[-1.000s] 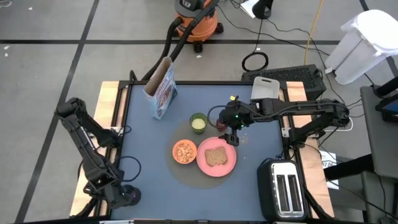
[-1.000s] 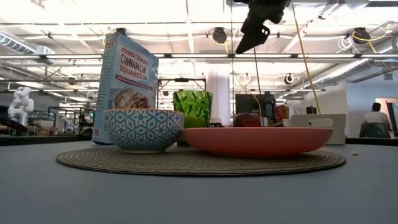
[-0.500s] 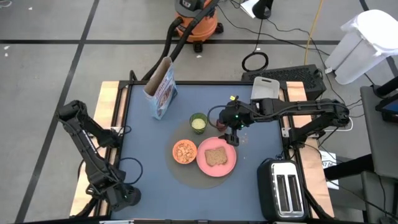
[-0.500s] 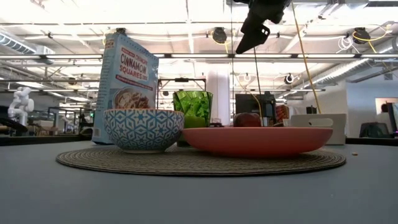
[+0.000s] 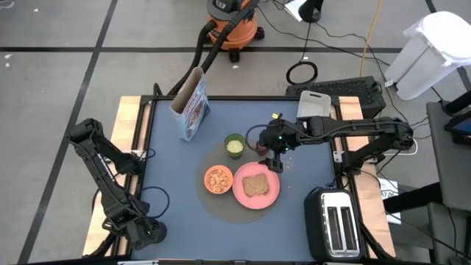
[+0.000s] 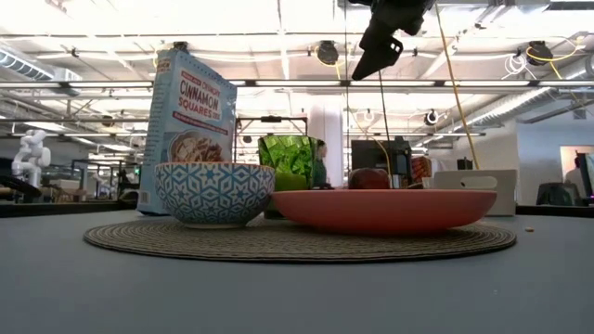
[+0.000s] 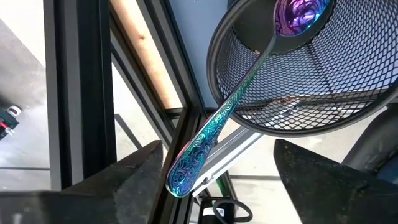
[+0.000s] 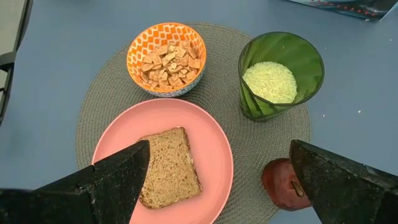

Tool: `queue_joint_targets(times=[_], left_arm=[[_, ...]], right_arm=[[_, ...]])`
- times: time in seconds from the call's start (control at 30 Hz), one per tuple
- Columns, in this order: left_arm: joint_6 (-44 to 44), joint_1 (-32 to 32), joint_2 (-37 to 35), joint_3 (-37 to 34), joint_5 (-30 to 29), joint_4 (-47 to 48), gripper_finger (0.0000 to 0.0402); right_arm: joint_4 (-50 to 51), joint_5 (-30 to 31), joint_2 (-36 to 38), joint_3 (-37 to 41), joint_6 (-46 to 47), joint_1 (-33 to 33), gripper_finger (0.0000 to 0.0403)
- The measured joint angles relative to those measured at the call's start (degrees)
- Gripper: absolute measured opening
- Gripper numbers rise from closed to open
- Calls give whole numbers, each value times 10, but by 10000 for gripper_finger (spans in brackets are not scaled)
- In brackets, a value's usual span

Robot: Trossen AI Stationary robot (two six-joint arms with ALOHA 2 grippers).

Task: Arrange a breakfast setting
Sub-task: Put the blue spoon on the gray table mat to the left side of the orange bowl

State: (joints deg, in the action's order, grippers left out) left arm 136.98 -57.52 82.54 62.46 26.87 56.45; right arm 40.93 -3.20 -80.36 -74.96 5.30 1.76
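My left gripper's fingers have the end of the spoon's handle point(image 7: 182, 179) sitting crooked and shallow at them, so next I line the fingers up and reach farther up the spoon's handle point(image 7: 214, 122).
A pink plate point(image 5: 257, 185) with a brown toast slice point(image 8: 168, 165), an orange bowl of cereal point(image 8: 166, 58) and a green cup point(image 8: 280, 74) stand on a round woven mat point(image 5: 221, 206). A dark-red fruit point(image 8: 283, 183) lies at the mat's edge beside the plate. My right gripper point(image 5: 274, 157) hangs open above the fruit, touching nothing. The blue cereal box point(image 5: 191, 107) stands at the far left. My left gripper point(image 7: 217, 186) is open at the table's near left corner. The purple-teal spoon point(image 7: 214, 124) leans on a black mesh basket's rim point(image 7: 217, 93), its handle end between my fingers, untouched.
A toaster point(image 5: 337, 224) stands at the table's near right corner. A white cutting board point(image 5: 315, 103) leans at the far right edge. The wooden table edge and black frame point(image 7: 155, 81) run beside the basket. A shop vacuum point(image 5: 232, 22) stands on the floor beyond the table.
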Motion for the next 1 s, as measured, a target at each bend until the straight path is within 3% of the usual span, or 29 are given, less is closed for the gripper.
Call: queue_joint_targets(times=[0.23, 0.53, 0.77, 1.0], left_arm=[[-4, 0, 0, 0, 0, 0, 246], [-4, 0, 0, 0, 0, -2, 193], [-14, 0, 0, 0, 0, -9, 165], [-73, 0, 0, 0, -1, -17, 164]], right_arm=[[0, 0, 0, 0, 0, 0, 380], [0, 0, 0, 0, 0, 0, 380], [0, 0, 0, 0, 0, 0, 380], [0, 0, 0, 0, 0, 0, 380]])
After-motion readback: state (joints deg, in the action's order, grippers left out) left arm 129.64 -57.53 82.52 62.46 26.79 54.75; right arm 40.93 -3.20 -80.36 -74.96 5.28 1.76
